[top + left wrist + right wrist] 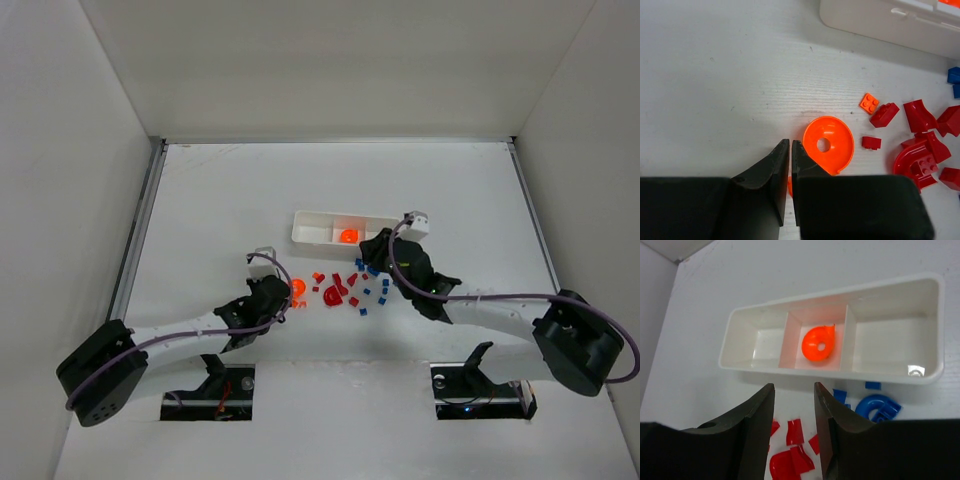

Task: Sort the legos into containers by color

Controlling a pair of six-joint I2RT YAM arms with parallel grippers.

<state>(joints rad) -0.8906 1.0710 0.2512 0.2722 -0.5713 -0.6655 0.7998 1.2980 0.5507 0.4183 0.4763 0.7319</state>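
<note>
The orange disc (837, 147) is outside the closed fingers of my left gripper. My left gripper needs to open and close over the orange disc's rim (805, 139) before it lifts.
The white three-compartment tray (310, 228) lies mid-table; one round orange piece (348, 236) sits in its middle compartment, also in the right wrist view (817, 344). Loose legos lie in front of it: an orange disc (829, 145), a small orange plate (869, 103), red pieces (917, 155) and blue pieces (372, 288). My left gripper (790, 143) is shut, its tips just left of the orange disc. An orange sliver shows in the slit between its fingers; I cannot tell if it is held. My right gripper (794, 386) is open and empty, above red pieces (792, 460) just in front of the tray (880, 375).
A blue curved piece (879, 406) and small blue bits lie by the tray's front wall, right of my right fingers. The tray's left and right compartments hold nothing. White walls enclose the table on the left, back and right.
</note>
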